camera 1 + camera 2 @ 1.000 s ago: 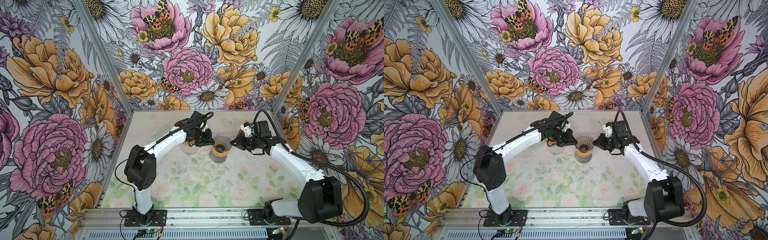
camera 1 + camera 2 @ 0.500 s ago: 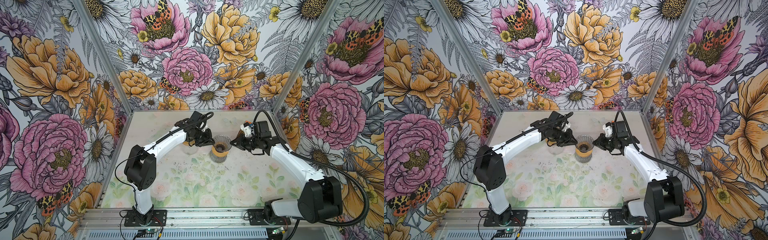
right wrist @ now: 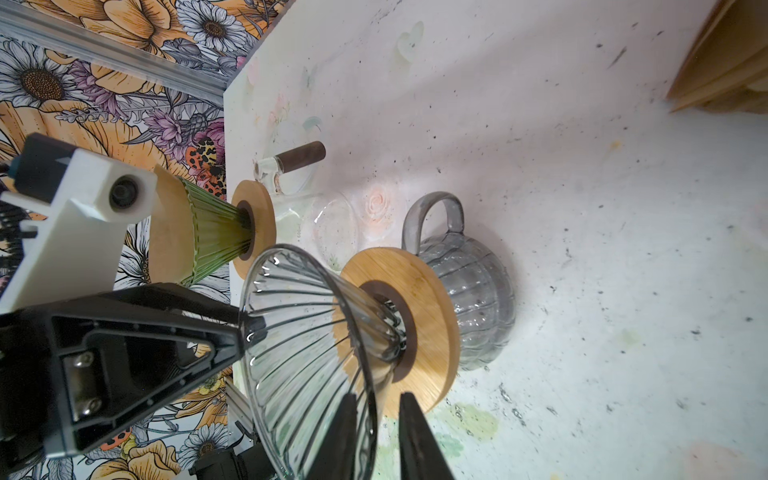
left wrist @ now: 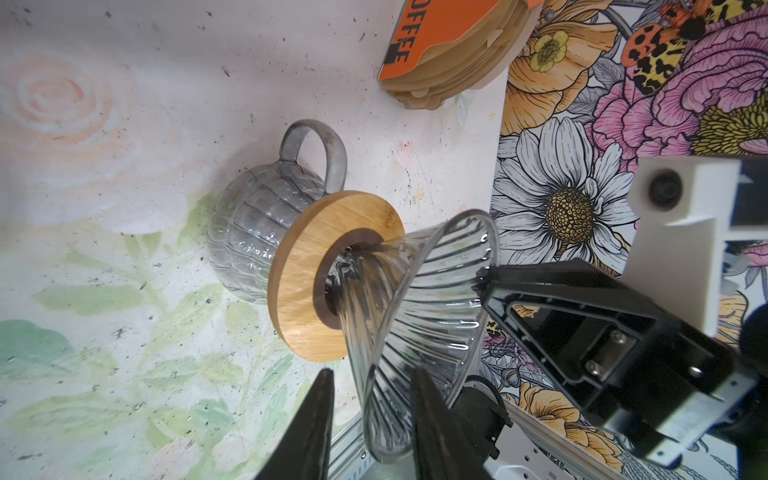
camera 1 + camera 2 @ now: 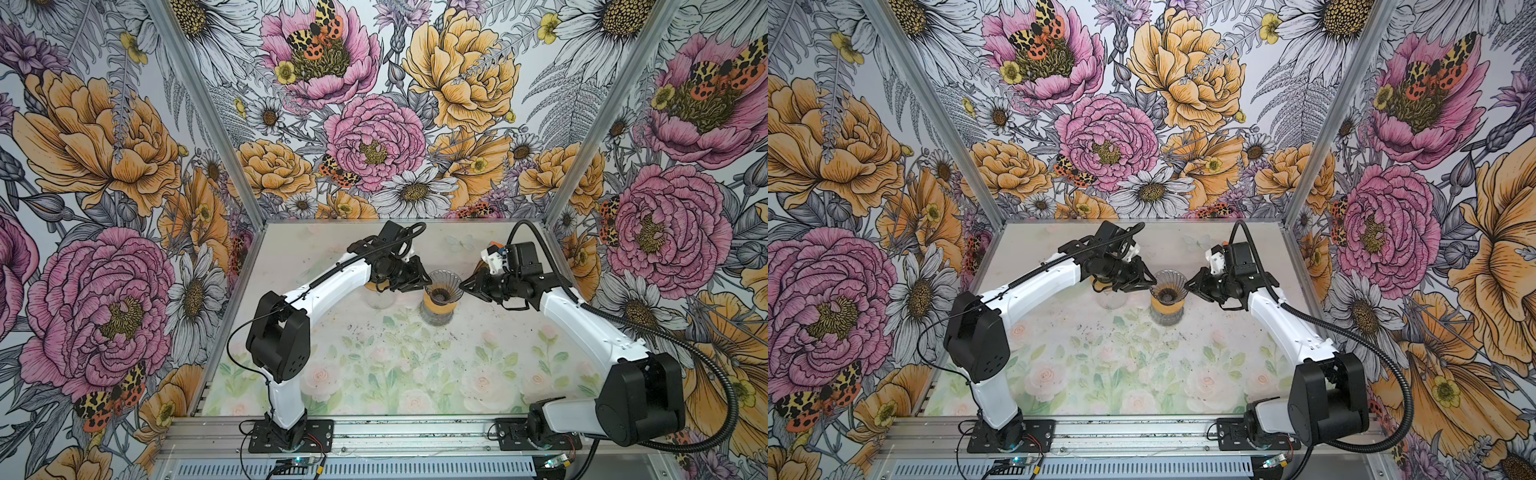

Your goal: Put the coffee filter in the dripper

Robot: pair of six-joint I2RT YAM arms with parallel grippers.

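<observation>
The dripper's cone (image 5: 444,289) is empty and the filter stack (image 4: 468,62) is on my right gripper's side, so that gripper should leave the dripper's rim and pick up a filter.
The clear ribbed glass dripper (image 5: 442,286) stands on a wooden collar (image 4: 299,282) atop a grey glass carafe (image 3: 478,299); I see no paper inside it. Brown paper coffee filters (image 4: 453,58) lie stacked under an orange card at the back. My left gripper (image 4: 372,372) straddles the dripper's rim with its jaws apart, one finger inside the cone and one outside. From the opposite side my right gripper (image 3: 377,397) straddles the rim the same way, with a narrower gap. In both top views the two grippers (image 5: 424,279) (image 5: 1187,286) flank the dripper (image 5: 1169,284).
A green dripper (image 3: 208,232) with a brown paper filter in it stands on a clear carafe (image 5: 379,297) under my left arm, close to the grey one. The enclosure's back wall (image 5: 374,199) is near. The table is speckled with dark grounds.
Both grippers' jaws have spread apart from the dripper's rim, which they pinched a second ago. The arms and the dripper have hardly moved.
</observation>
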